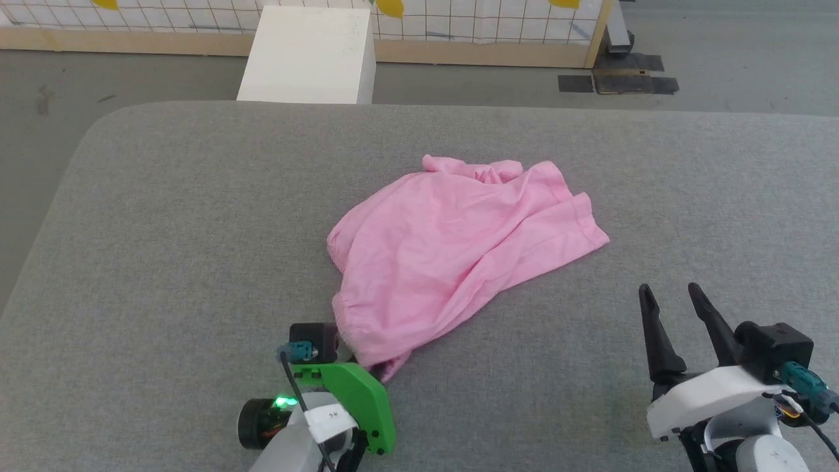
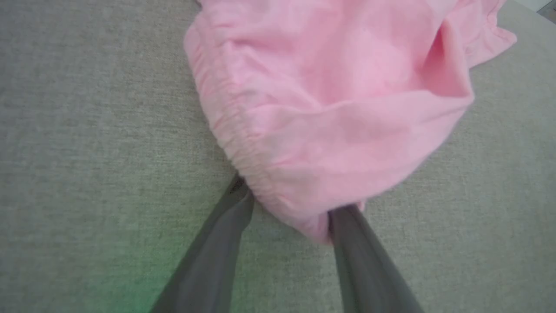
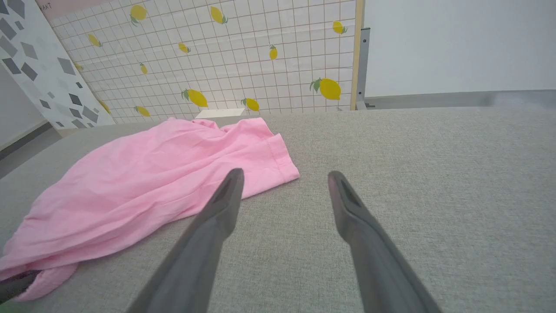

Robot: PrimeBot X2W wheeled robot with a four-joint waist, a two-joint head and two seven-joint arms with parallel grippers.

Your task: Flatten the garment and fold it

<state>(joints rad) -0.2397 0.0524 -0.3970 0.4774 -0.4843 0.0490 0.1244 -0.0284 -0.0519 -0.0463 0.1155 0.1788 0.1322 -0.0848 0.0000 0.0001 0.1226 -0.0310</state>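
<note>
Cloth is bunched up at the far edge point(image 1: 493, 172) next to the hemmed corner. The light pink garment point(image 1: 444, 248) will therefore open out another leg when I pick it up.
The light pink garment point(image 1: 446, 255) lies crumpled in the middle of the grey padded table point(image 1: 164, 216), its gathered elastic edge facing left and toward me. My left gripper point(image 2: 293, 202) is open at the garment's near corner. Its two dark fingers point(image 2: 236, 208) straddle the elastic hem point(image 2: 234, 130), with the cloth bunched between them. In the head view the fingertips are tucked under that corner beside the green wrist part point(image 1: 354, 393). My right gripper point(image 1: 670, 290) stands open to the lower right, clear of the cloth. The garment's hemmed right corner point(image 3: 278, 161) lies just beyond its left finger.
The table's far edge runs across the top of the head view, its rounded left corner point(image 1: 98, 124) at the upper left. Beyond it stand a white box point(image 1: 308, 56) and a lemon-print grid panel point(image 1: 472, 23). Dark tape patches point(image 1: 616, 82) mark the floor.
</note>
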